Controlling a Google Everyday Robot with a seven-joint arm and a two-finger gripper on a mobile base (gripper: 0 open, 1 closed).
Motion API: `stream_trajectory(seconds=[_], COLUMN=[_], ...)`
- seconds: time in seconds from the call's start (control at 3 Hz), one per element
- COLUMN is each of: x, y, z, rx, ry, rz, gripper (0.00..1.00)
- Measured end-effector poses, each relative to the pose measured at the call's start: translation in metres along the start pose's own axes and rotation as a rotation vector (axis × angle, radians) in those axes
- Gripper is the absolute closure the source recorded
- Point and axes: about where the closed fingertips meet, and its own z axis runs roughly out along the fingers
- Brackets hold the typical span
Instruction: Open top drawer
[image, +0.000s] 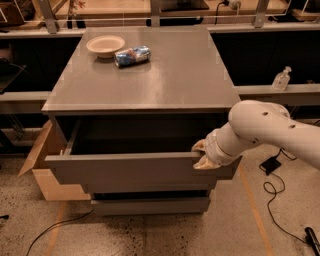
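I should open my gripper, hook a finger behind the front (188, 148) and pull, because the top drawer is partly out and my gripper's fingers are bunched at its rim (189, 154).
The top drawer (130, 171) of the grey cabinet stands pulled out toward me, its plain flat front forward and its dark box interior showing behind it. My gripper (202, 154) sits at the right end of the drawer front's top edge, its tan fingers (206, 162) hooked over the rim. The white arm (260, 130) reaches in from the right. Below the top drawer a lower grey drawer front (150, 205) shows, pushed in.
A cream bowl (105, 46) and a blue-silver can (132, 56) lie on the cabinet top (170, 75) at the back left. An open cardboard box (45, 170) stands at the cabinet's left. Black cables (272, 185) trail on the floor at right. A clear bottle (281, 79) stands on the right shelf.
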Motion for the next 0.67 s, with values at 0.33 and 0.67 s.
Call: stream_trajectory(seconds=[0.33,0.67], x=[0.0,-0.0001], y=[0.0001,0.003], z=[-0.0001,-0.001], rx=[0.0,0.001], ry=[0.0,0.0], rz=[0.0,0.002], gripper=[1.0,0.87])
